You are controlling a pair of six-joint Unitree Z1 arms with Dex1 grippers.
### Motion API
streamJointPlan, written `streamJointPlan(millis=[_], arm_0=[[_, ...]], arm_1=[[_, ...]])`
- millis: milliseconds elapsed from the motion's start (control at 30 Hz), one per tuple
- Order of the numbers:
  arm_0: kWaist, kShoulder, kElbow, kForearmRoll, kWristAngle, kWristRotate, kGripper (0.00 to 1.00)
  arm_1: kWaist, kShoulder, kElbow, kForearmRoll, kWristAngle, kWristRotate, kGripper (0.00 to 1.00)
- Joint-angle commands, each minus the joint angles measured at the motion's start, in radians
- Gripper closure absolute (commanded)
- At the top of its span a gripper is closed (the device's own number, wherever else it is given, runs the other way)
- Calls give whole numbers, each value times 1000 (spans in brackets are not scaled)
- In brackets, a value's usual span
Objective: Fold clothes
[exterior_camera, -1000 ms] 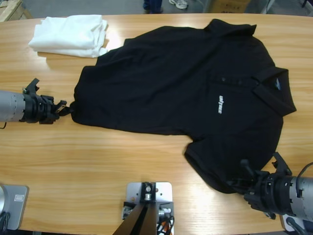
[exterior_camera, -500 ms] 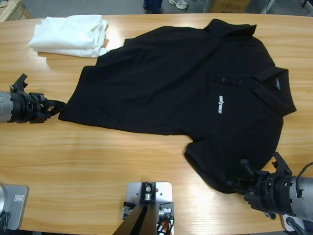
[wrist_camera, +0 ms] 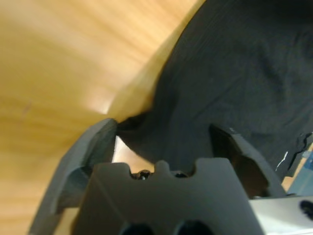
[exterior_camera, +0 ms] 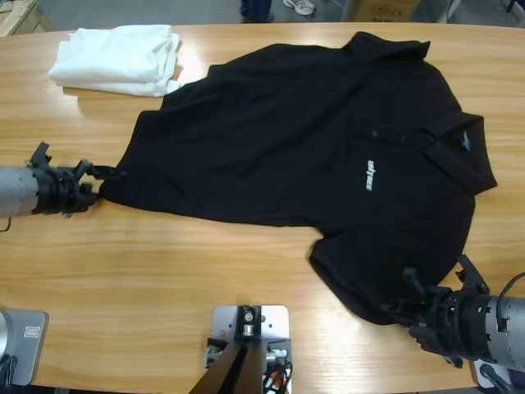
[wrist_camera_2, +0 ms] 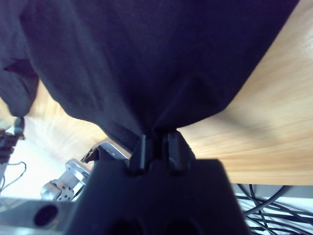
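Note:
My gripper will make the black polo shirt (exterior_camera: 254,148) spread wider when I pull the shirt's corner toward me, because the hem (exterior_camera: 124,154) lies much narrower than the chest.
The black polo shirt (exterior_camera: 312,139) lies spread flat on the table, collar to the right and white chest lettering facing up. My left gripper (exterior_camera: 98,182) is at the shirt's lower-left hem corner. In the left wrist view it (wrist_camera: 166,132) is open, jaws wide apart, with a fold of the shirt (wrist_camera: 234,73) lying between them. My right gripper (exterior_camera: 404,308) sits at the near sleeve's edge. The right wrist view shows it (wrist_camera_2: 156,139) shut on a pinch of the black cloth (wrist_camera_2: 146,58).
A folded white garment pile (exterior_camera: 119,57) lies at the far left of the wooden table (exterior_camera: 164,279), just beyond the shirt's hem. A person's shoes (exterior_camera: 299,6) show past the far edge. Bare wood stretches along the near side between the arms.
The left gripper drew the hem corner out to the left, stretching the shirt's lower edge, then came back slightly to the right. The right gripper and the sleeve have stayed put.

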Motion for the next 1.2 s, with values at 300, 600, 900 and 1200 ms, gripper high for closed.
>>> streamJointPlan(millis=[300,600,900,1200], arm_0=[[-6,159,77,-228,-78,-15,1000],[-10,169,92,-242,-87,41,1000],[-27,87,51,-169,-51,104,1000],[-60,54,13,-169,-51,119,1000]], arm_1=[[6,14,20,-2,19,-12,1000],[6,12,21,-5,21,-12,1000],[6,17,23,-13,18,-13,1000],[6,28,26,-23,20,-13,1000]])
